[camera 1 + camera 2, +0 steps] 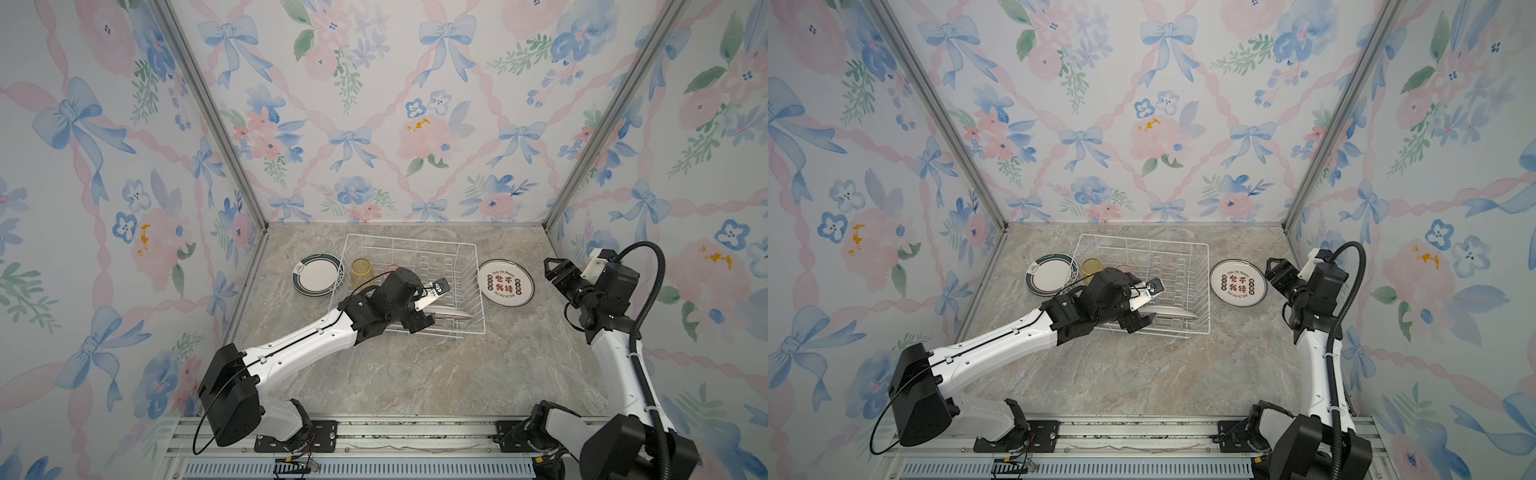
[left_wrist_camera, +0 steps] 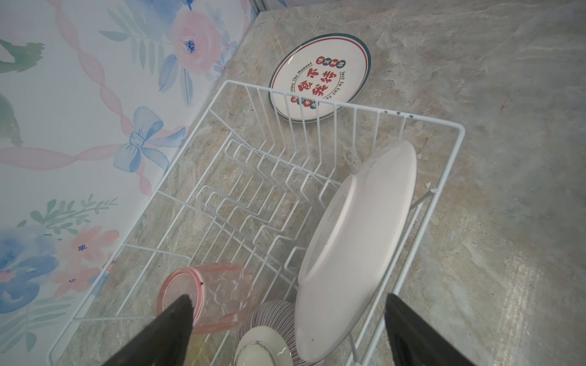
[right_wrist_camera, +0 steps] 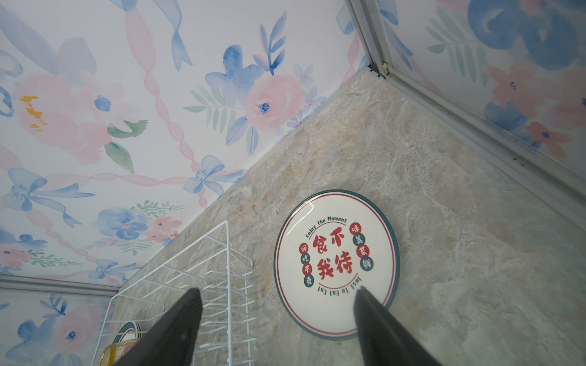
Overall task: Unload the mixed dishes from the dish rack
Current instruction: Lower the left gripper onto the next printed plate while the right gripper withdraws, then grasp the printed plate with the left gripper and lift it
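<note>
Next, my left gripper picks up the white plate by its end and hands it over, because the plate leans along the rack's near side, away from my right gripper.
The white wire dish rack stands mid-table. A printed plate leans along its near side, its plain white back showing. A pink tumbler lies on its side next to a ribbed purplish bowl, and a yellow tumbler stands at the rack's left end. My left gripper hovers open over the bowl and the plate's end, gripping nothing. My right gripper is open and empty, above the edge of a red-lettered plate.
A stack of green-rimmed plates lies flat on the marble table left of the rack. The red-lettered plate lies flat on the table right of the rack. Papered walls close in the back and both sides. The left arm stretches over the rack's near-left corner.
</note>
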Controlling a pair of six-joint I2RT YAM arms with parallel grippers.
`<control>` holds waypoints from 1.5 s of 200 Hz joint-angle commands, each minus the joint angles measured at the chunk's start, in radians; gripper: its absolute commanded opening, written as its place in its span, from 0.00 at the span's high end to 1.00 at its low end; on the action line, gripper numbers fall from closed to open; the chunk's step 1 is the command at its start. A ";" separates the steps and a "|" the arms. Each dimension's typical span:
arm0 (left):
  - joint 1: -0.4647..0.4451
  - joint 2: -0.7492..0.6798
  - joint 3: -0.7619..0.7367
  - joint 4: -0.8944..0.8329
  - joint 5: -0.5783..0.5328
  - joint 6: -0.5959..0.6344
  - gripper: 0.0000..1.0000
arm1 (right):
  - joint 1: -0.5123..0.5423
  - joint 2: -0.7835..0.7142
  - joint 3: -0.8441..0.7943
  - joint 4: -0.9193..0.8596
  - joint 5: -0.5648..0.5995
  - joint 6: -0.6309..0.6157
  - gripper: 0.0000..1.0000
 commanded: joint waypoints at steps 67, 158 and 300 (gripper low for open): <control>-0.008 0.062 0.025 -0.008 -0.011 0.095 0.08 | 0.012 -0.086 0.021 -0.031 -0.002 -0.010 0.22; -0.011 0.155 0.078 -0.005 -0.054 0.144 0.37 | 0.016 -0.080 -0.018 0.025 -0.019 0.006 0.22; -0.041 0.198 0.093 -0.005 -0.042 0.158 0.78 | 0.034 -0.059 -0.018 0.049 -0.028 0.011 0.22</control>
